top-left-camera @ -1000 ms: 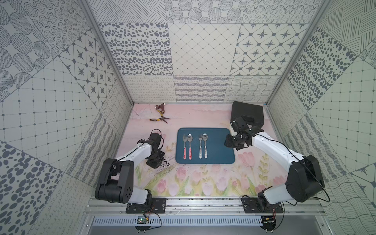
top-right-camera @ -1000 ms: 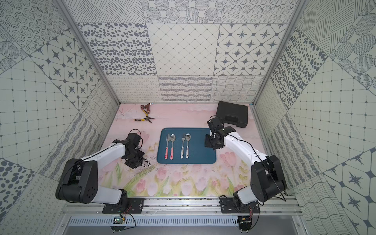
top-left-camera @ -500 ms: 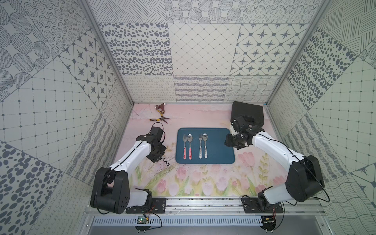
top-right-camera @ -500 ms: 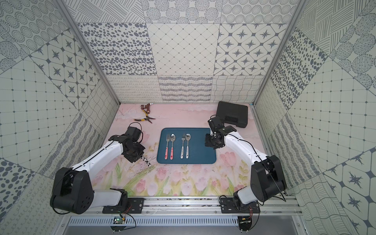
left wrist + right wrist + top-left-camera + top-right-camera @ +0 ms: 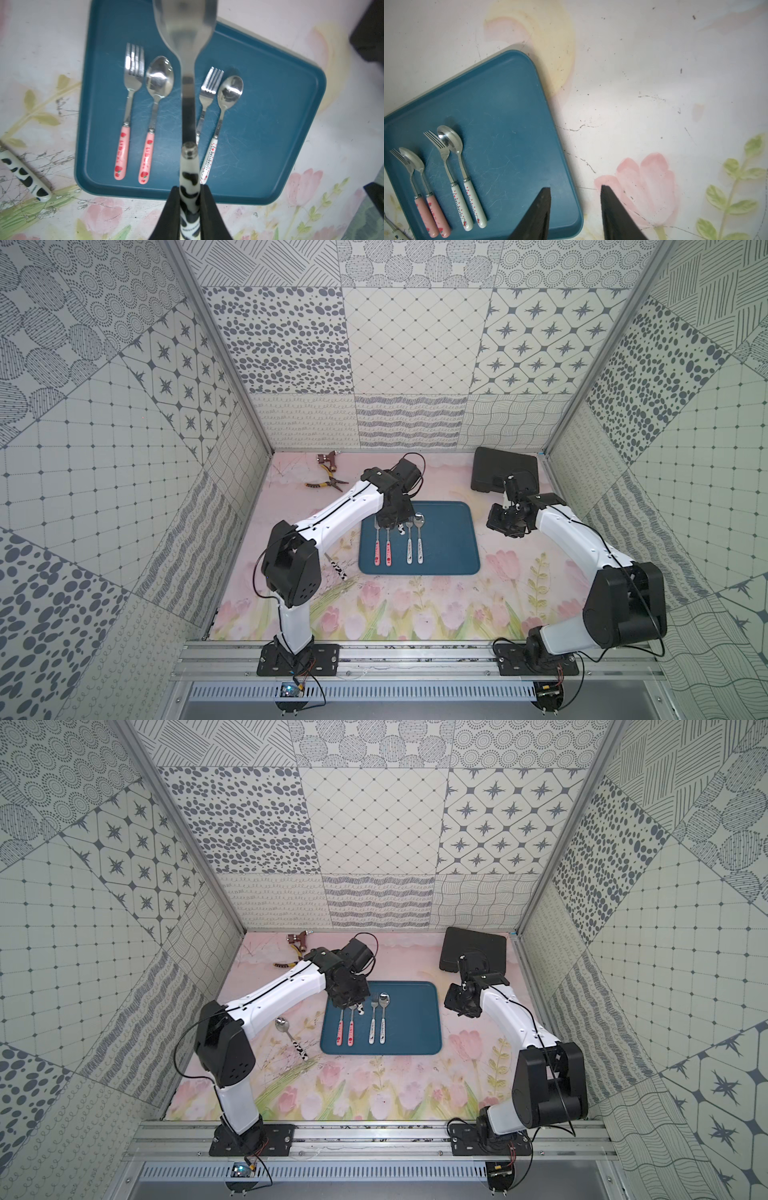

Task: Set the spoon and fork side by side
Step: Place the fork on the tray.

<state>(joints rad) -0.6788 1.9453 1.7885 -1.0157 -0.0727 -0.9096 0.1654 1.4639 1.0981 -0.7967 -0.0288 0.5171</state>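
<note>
I can see the tray clear beside the white-handled spoon (image 5: 419, 539), so my left gripper should keep bringing the cow-patterned fork to that space (image 5: 436, 542) until it lies parallel.
A blue tray (image 5: 449, 547) holds a pink-handled fork (image 5: 377, 545) and spoon (image 5: 389, 546), and beside them a white-handled fork (image 5: 409, 545) and spoon (image 5: 420, 543), all parallel. Above the tray's back left part, my left gripper (image 5: 188, 187) is shut on the handle of a cow-patterned fork (image 5: 188, 116). The fork's head is blurred and cut off by the frame edge. The matching cow-patterned spoon (image 5: 291, 1038) lies on the table left of the tray. My right gripper (image 5: 575, 189) hangs open and empty just right of the tray.
A black case (image 5: 505, 468) lies at the back right, just behind my right arm. Yellow-handled pliers (image 5: 326, 483) and a brown metal fitting (image 5: 326, 458) lie at the back left. Tiled walls close in three sides.
My left arm has risen from the table left of the tray and swung right over the tray, carrying the cow-patterned fork. The right arm has moved a little to the right, away from the tray.
</note>
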